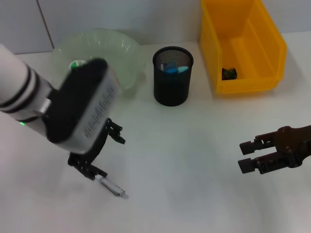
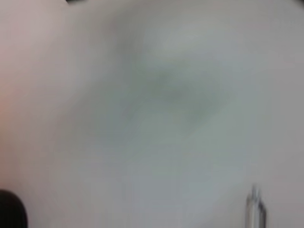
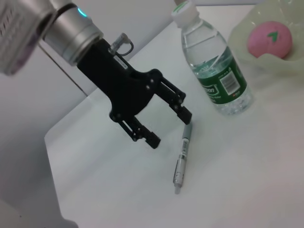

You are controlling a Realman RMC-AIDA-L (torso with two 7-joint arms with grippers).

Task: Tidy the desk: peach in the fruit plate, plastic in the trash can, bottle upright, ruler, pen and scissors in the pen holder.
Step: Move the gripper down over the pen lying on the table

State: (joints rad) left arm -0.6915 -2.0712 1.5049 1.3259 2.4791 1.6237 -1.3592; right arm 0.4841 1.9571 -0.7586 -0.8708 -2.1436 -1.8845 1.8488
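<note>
My left gripper keeps moving its open fingers, which are crosswise to the grey pen (image 1: 113, 188), toward the pen's body (image 1: 108, 183) until they straddle it, and then close.
A grey pen (image 1: 112, 186) (image 3: 182, 158) (image 2: 256, 212) lies flat on the white desk at the front left. My left gripper (image 1: 111, 157) (image 3: 167, 127) hangs open just over it, one fingertip (image 3: 184, 113) close to the pen's upper end and nothing between the fingers. A clear bottle (image 3: 213, 71) with a green label stands upright beside the pale green fruit plate (image 1: 119, 51) (image 3: 289, 66), which holds the pink peach (image 3: 269, 39). The black mesh pen holder (image 1: 172, 77) holds blue items. My right gripper (image 1: 242, 155) hovers open at the right, holding nothing.
The yellow trash can (image 1: 243, 82) stands at the back right with something dark green (image 1: 229, 73) inside. My left arm's wrist housing (image 1: 80, 104) covers most of the bottle in the head view. White desk lies between the two grippers.
</note>
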